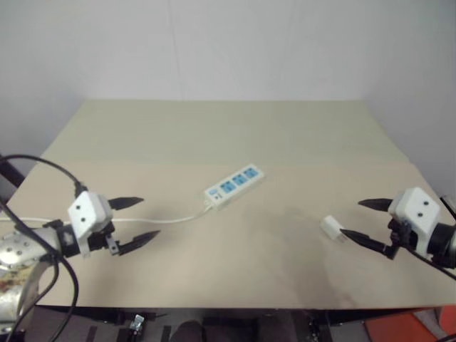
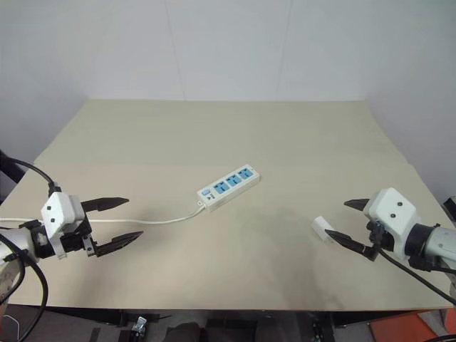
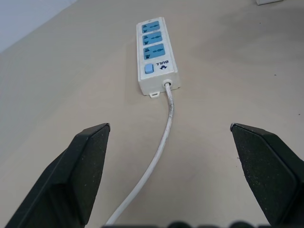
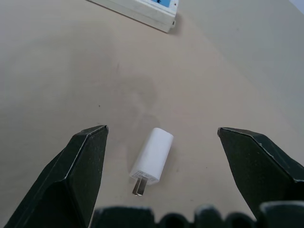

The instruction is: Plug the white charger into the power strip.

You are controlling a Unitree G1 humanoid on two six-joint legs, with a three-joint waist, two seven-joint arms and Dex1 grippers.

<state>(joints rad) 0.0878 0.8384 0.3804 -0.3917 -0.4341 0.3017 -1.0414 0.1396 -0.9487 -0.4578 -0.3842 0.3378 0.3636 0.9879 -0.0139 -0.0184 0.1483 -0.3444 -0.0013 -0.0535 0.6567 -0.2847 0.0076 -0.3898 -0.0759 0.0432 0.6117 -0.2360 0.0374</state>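
Observation:
My gripper will push the white charger (image 1: 331,227) in, and the charger will stand upright on the power strip, because metal prongs (image 4: 139,186) stick straight out of the charger's narrow end.
The power strip (image 1: 234,185) lies flat at the middle of the beige table, its blue socket faces up, its thin white cord (image 1: 107,220) running off toward the left edge. The white charger (image 1: 332,228) lies on its side at the right, metal prongs showing in the right wrist view (image 4: 139,187). My right gripper (image 1: 360,221) hovers open just right of the charger, its fingers on either side of it but apart from it (image 4: 152,159). My left gripper (image 1: 137,222) stands open at the left, over the cord (image 3: 161,142), pointing toward the strip (image 3: 156,54).
The table (image 1: 214,135) meets a white wall at the back. Its front edge lies just under both grippers. A black cable (image 1: 43,167) loops over my left arm.

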